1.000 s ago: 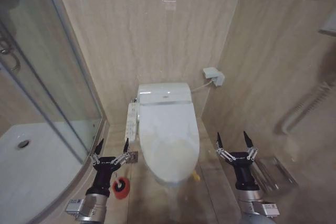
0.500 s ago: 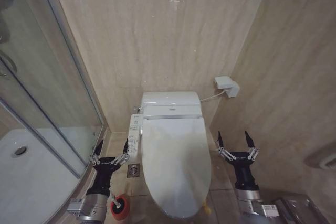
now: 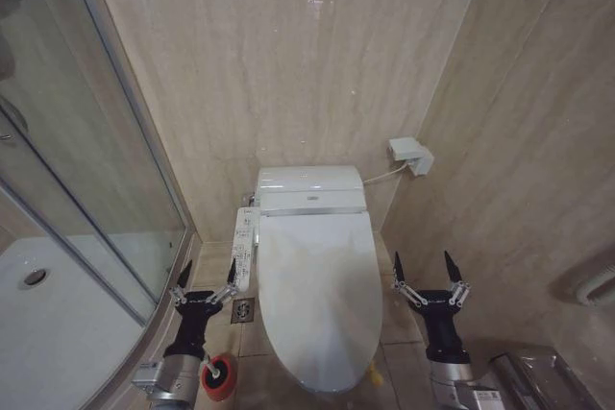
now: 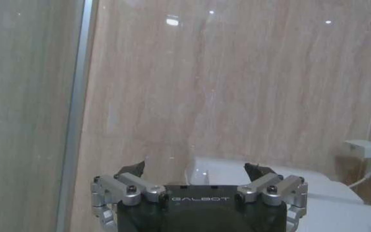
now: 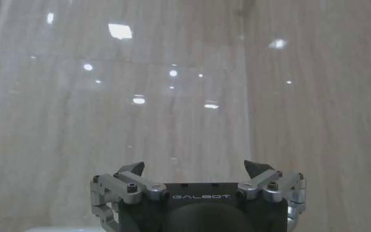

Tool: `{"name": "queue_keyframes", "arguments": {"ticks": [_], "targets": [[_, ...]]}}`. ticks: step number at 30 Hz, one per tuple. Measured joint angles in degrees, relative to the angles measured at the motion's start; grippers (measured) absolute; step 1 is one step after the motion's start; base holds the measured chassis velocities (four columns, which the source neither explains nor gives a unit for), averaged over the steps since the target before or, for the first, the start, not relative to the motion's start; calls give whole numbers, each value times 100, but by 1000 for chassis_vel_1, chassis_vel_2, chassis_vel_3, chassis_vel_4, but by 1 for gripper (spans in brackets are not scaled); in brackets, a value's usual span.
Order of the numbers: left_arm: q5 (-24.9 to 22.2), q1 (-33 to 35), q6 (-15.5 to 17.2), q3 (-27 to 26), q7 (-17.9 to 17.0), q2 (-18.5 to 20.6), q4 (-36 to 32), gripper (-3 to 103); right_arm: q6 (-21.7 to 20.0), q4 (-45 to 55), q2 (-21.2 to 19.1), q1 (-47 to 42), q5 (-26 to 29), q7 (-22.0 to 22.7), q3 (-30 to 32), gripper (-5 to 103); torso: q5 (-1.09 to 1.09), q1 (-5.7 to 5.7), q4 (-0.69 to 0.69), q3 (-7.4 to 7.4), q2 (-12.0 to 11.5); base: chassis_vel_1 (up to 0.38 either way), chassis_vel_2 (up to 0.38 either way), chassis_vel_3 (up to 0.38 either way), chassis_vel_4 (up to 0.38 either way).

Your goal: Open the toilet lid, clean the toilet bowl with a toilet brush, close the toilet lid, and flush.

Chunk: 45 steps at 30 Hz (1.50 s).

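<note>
My gripper will swing the hidden seat up along with the toilet lid (image 3: 322, 295) when it lifts the yellow strap (image 3: 375, 373), because the strap sticks out under the lid.
The white toilet lid (image 3: 315, 285) lies flat and shut over the toilet bowl, which it hides; a yellow strap (image 3: 375, 373) pokes out near its front edge. On the floor left of the toilet stands the red holder (image 3: 220, 377) with the toilet brush head in it. My left gripper (image 3: 207, 277) hovers open left of the lid, just above the holder. My right gripper (image 3: 424, 269) is open on the lid's right side. In the left wrist view the left gripper (image 4: 198, 169) faces the wall, with the toilet's white back part (image 4: 282, 181) behind it. The right gripper (image 5: 195, 166) faces bare tiled wall.
A long white button panel (image 3: 245, 248) runs along the toilet's left side. A glass shower screen (image 3: 91, 170) and white shower tray (image 3: 48, 333) stand at the left. A floor drain (image 3: 243, 310) lies beside the toilet. A white wall box (image 3: 411, 155) with cable sits at the right.
The whole head view has shifted, so the camera moved closer and lower toward the toilet; since half a second ago it shifted only slightly. Both grippers keep their open pose.
</note>
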Motion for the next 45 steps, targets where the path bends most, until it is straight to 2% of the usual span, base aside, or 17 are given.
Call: {"name": "queue_keyframes", "arguments": {"ticks": [10,39,43,45], "targets": [[-89,-209,3,104,0,95,403,100,0,-680,189,363,-20,66,-24,100,0,0,0,0,-1,0,0,0,0],[-12,-139,-59,117,20,45,336,100,413,-623,244,-26,-223,84,26,100,0,1,0,0,-1,22,-22,-20,19],[-25,-150,-94,116,24,65,386,100,604,-821,165,-343,-480,333,-44,100,0,0,1,0,0,0,0,0,0],[-66,-222,-133,138,35,88,517,100,662,-952,22,-639,-661,659,-145,100,2,0,0,0,0,0,0,0,0]]}}
